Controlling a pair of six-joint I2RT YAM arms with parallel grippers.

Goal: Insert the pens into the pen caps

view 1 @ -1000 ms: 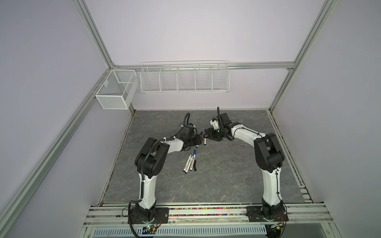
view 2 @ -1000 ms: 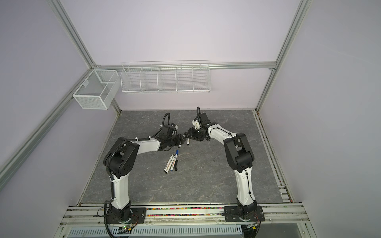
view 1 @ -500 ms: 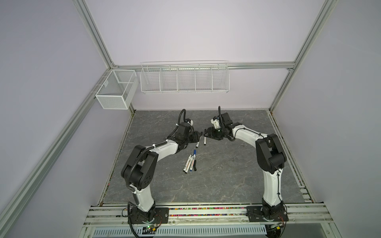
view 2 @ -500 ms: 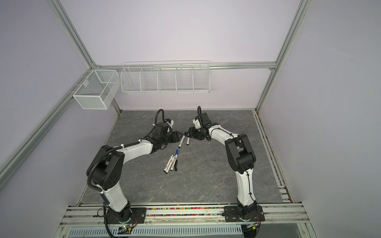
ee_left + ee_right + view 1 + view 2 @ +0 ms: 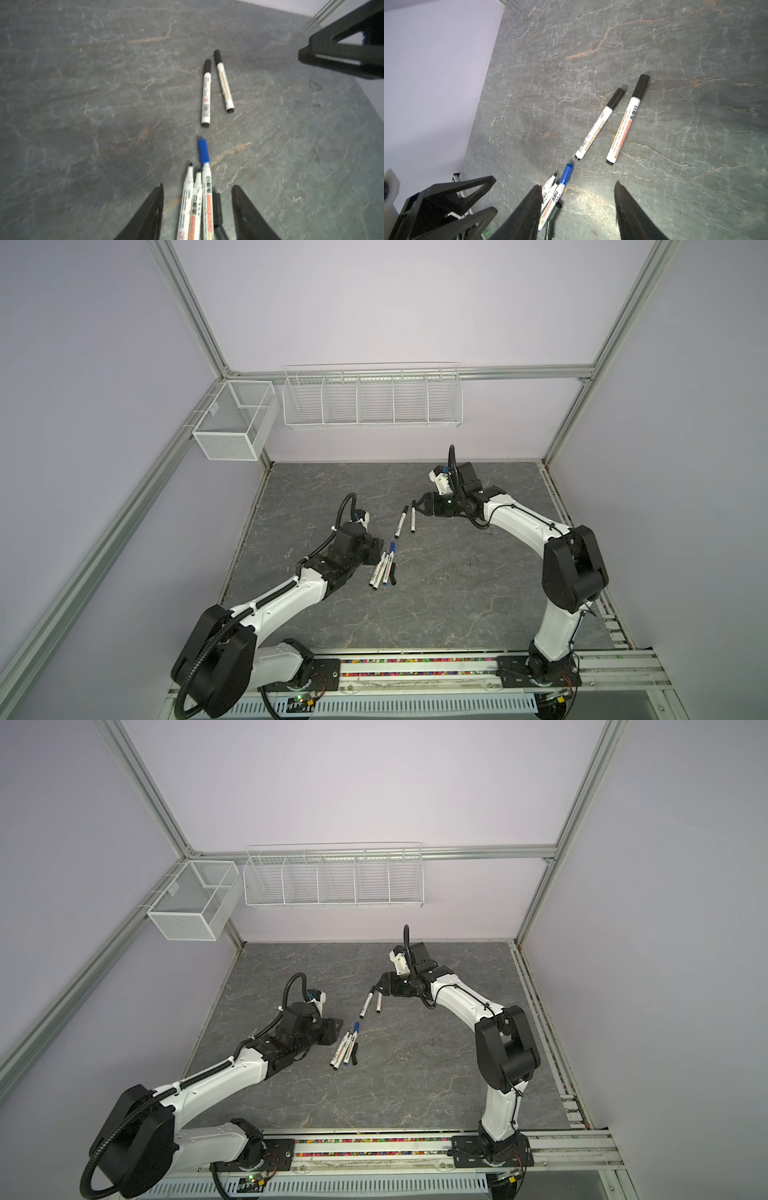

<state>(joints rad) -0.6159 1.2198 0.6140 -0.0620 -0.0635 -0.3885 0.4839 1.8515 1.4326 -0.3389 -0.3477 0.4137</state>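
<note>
The outer uncapped pen's body (image 5: 186, 204) runs lengthwise between the open fingers of my left gripper, and its outer side (image 5: 181, 212) is free, so I keep lowering until the fingers close on it.
Two black-capped pens (image 5: 401, 522) (image 5: 593, 133) lie side by side mid-table. A blue-capped pen (image 5: 203, 153) and two uncapped black-tipped pens (image 5: 190, 187) lie bundled nearer the front, with loose black pen caps (image 5: 217, 205) against them. My left gripper (image 5: 197, 188) (image 5: 379, 552) is open, its fingers on either side of that bundle and closed on none of it. My right gripper (image 5: 577, 185) (image 5: 417, 506) hovers open and empty at the far ends of the two capped pens.
A white mesh box (image 5: 232, 423) hangs on the left wall and a long wire basket (image 5: 372, 400) on the back wall, well above the grey stone tabletop (image 5: 457, 580). The front rail (image 5: 415, 668) carries both arm bases.
The left arm has pulled back from the middle, where both grippers met, to the pen bundle nearer the front. A second capped pen now lies on the table. The right arm has risen.
</note>
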